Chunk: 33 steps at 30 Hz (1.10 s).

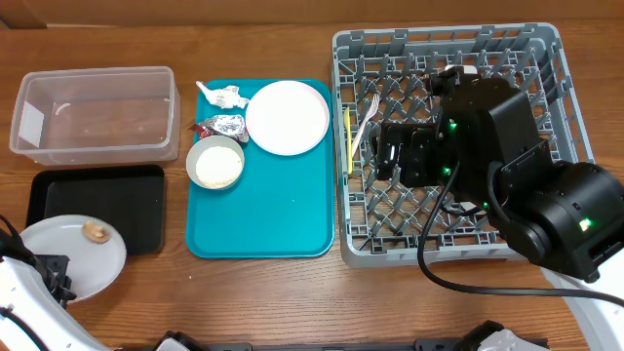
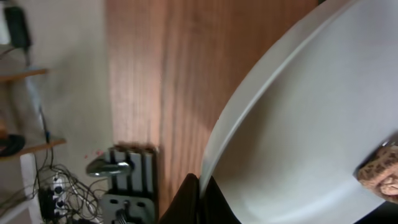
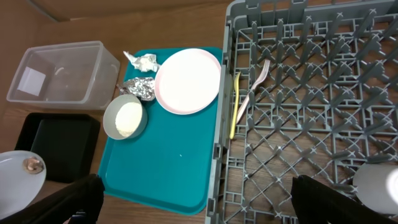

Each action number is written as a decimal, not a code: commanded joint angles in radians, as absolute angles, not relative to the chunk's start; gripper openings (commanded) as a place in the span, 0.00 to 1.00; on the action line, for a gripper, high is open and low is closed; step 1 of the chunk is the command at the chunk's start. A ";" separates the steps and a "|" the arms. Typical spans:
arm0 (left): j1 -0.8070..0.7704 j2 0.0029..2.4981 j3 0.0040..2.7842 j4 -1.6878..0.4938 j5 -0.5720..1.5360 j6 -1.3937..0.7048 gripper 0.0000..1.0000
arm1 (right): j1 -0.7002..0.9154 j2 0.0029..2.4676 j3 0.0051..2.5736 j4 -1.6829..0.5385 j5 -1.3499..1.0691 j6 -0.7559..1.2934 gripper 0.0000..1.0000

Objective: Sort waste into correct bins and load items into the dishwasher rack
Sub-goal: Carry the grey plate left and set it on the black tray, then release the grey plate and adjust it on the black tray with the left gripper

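Note:
My left gripper is pinching only the edge of the plate's rim [image 2: 210,158], so I should set the plate down in the black tray [image 1: 122,190] before I take a new grip.
My left gripper [image 2: 200,194] is shut on the rim of a pale plate [image 2: 311,124] with a small brown food lump [image 2: 380,171] on it. In the overhead view this plate [image 1: 58,258] overlaps the black tray [image 1: 97,195] at the front left. My right gripper [image 3: 202,205] is open and empty, hovering over the left part of the dishwasher rack [image 1: 546,58]. A yellow knife [image 1: 347,139] and a white fork [image 1: 366,117] lie in the rack. On the teal tray [image 1: 258,214] are a second plate [image 1: 287,117], a bowl of rice [image 1: 215,162], a paper scrap [image 1: 222,95] and a foil wrapper [image 1: 224,126].
The clear tub [image 1: 93,112] stands at the back left, behind the black tray. A white cup [image 3: 376,186] shows in the rack at the right wrist view's lower right. My right arm [image 1: 507,175] covers much of the rack's middle.

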<state>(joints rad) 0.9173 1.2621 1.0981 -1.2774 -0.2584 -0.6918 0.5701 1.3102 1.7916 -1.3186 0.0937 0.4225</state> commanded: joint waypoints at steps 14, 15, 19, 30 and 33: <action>0.572 1.277 1.089 -1.024 -0.677 -0.668 0.04 | 0.567 1.308 1.801 -1.315 0.104 0.428 1.00; 0.549 1.286 1.089 -1.028 -0.693 -0.668 0.04 | 0.567 1.308 1.801 -1.317 0.104 0.427 1.00; 0.494 1.333 1.089 -1.039 -0.742 -0.645 0.04 | 0.567 1.308 1.801 -1.335 0.104 0.427 1.00; 0.323 1.374 1.089 -0.991 -0.796 -0.490 0.28 | 0.567 1.308 1.801 -1.344 0.105 0.427 1.00; 0.301 1.374 1.089 -0.986 -0.797 -0.445 0.11 | 0.567 1.308 1.801 -1.345 0.105 0.427 1.00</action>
